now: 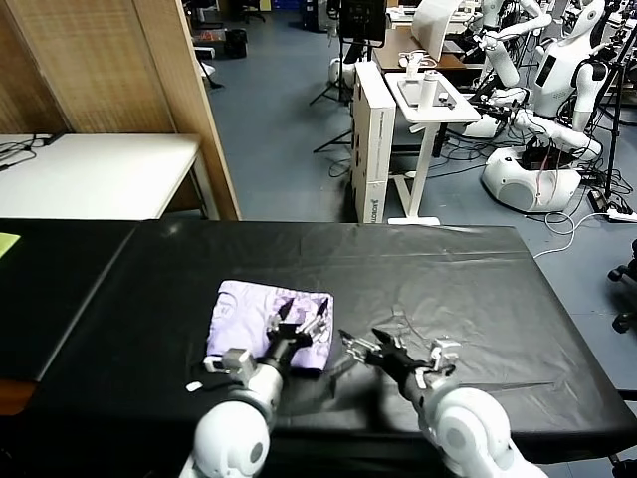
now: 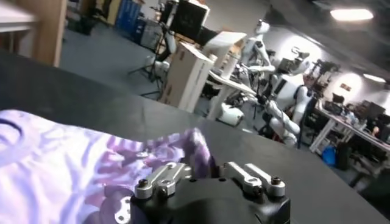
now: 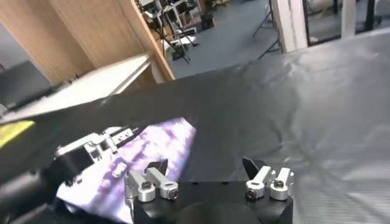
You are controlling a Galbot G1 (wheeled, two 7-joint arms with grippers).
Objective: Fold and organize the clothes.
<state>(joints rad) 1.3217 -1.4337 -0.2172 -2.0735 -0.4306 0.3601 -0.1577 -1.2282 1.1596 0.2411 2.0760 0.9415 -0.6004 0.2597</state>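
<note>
The folded T-shirt [image 1: 244, 311] is off toward my left gripper's side. My right gripper should grab the printed edge [image 1: 327, 338] and pull the T-shirt toward the middle of the table.
The clothes are one lavender T-shirt [image 1: 247, 317], folded into a small rectangle on the black table [image 1: 458, 279], its purple-and-white print showing along the right side. My left gripper [image 1: 302, 324] hangs over that printed right edge, open. In the left wrist view a raised fold of the T-shirt [image 2: 196, 145] stands between the spread jaws of the left gripper [image 2: 204, 163]. My right gripper [image 1: 360, 347] is open just to the right of the shirt, over bare table, with nothing in it. The right wrist view shows the right gripper [image 3: 207, 165], the T-shirt [image 3: 159, 143] and the left gripper [image 3: 113, 145].
A white table [image 1: 90, 169] and a wooden partition [image 1: 189, 100] stand behind the black table's far left. Tall white boxes [image 1: 370, 139], a small stand and other robots fill the floor beyond. A yellow-green sheet [image 1: 8, 243] lies at the far left edge.
</note>
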